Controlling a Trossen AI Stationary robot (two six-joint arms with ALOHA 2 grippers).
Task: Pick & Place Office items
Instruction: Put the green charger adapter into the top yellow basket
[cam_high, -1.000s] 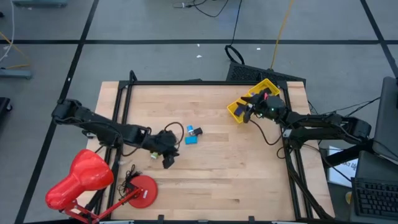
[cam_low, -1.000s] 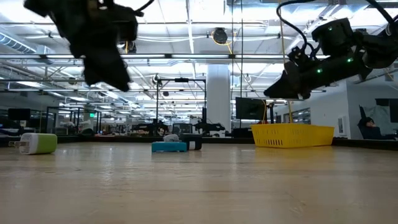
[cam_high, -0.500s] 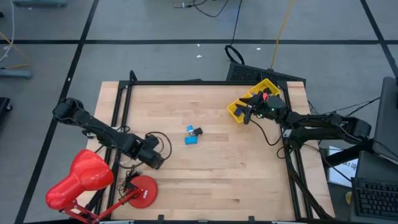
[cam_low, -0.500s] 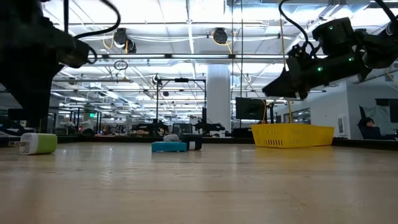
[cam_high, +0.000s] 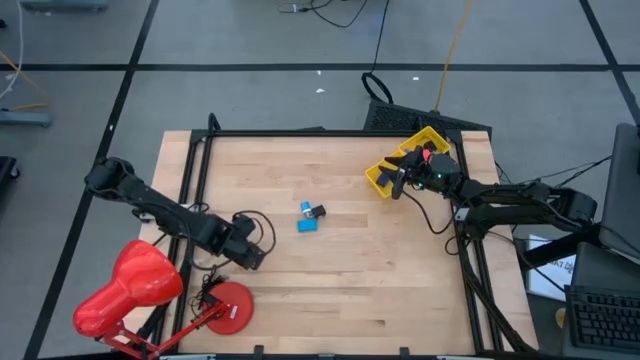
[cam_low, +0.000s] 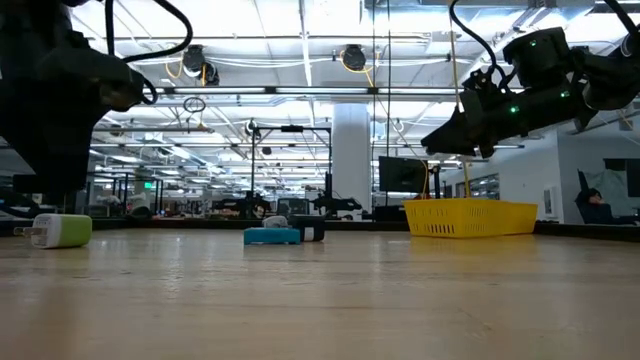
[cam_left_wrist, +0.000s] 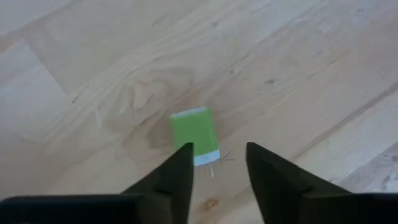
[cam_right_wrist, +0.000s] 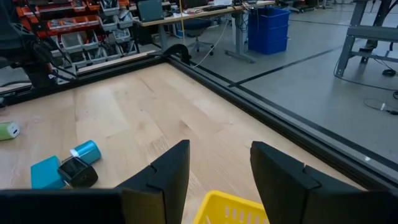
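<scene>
The green and white item (cam_low: 66, 231) is far away from the yellow tray (cam_low: 466, 217), so my left gripper should pick up the item and pass it to my right gripper.
A small green and white item (cam_left_wrist: 194, 135) lies flat on the wooden table (cam_high: 350, 270), at the left in the low view (cam_low: 62, 231). My left gripper (cam_left_wrist: 219, 163) points down above it, open, with the item just past its fingertips. A teal block (cam_high: 308, 226), a blue piece (cam_high: 305, 208) and a black piece (cam_high: 318, 212) lie together at mid-table. My right gripper (cam_right_wrist: 219, 163) hangs level and open over the yellow tray (cam_high: 405, 160) at the far right, nothing between its fingers.
A big red desk lamp (cam_high: 125, 290) with its round base (cam_high: 228, 305) stands at the near left corner, close to my left arm. A black frame (cam_high: 330, 132) runs along the table's edges. Bare wood lies between the mid-table pieces and the near edge.
My left gripper has gone toward the table's left edge, away from the mid-table pieces, and has tipped over until it points down above the green item. Its fingers are opening. The items have not moved.
</scene>
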